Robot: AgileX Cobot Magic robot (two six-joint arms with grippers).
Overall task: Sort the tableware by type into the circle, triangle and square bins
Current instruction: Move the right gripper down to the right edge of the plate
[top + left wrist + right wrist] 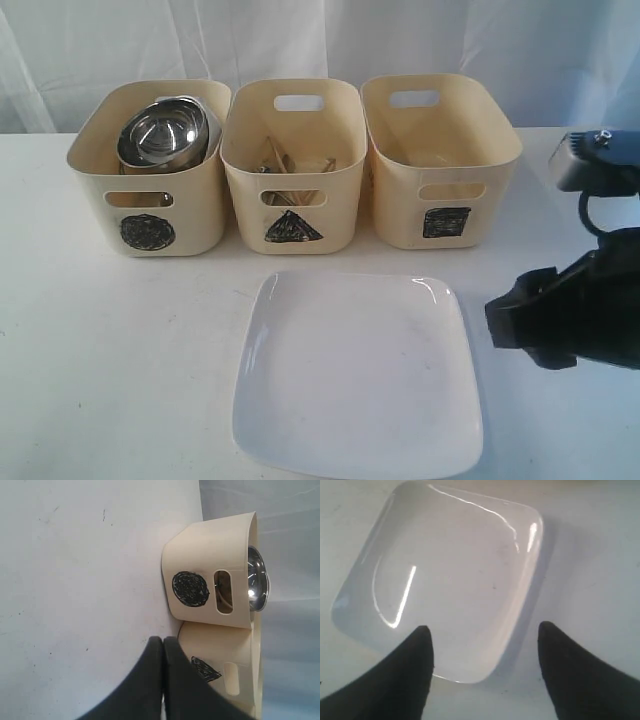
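Observation:
My right gripper is over the white square plate's corner (473, 461), and the plate's rim runs at a slant across its fingers. The gripper should turn and pinch the plate's straight side rim (459, 325).
Three cream bins stand in a row at the back: the circle bin (148, 190), the triangle bin (292, 190) and the square bin (440, 170). A steel bowl (162, 130) sits on top of other ware in the circle bin. Wooden chopsticks (285, 160) lie in the triangle bin. In front of the bins a large white square plate (358, 372) lies flat on the table. My right gripper (484, 628) hangs open over one corner of the plate (450, 570), touching nothing. My left gripper (163, 640) is shut and empty, pointing at the circle bin (210, 545) and the triangle bin (220, 650).
The white table (100, 360) carries everything, with a white curtain behind the bins. The right arm's dark body (570, 310) stands to the right of the plate. I can see into the square bin. The left arm is out of the exterior view.

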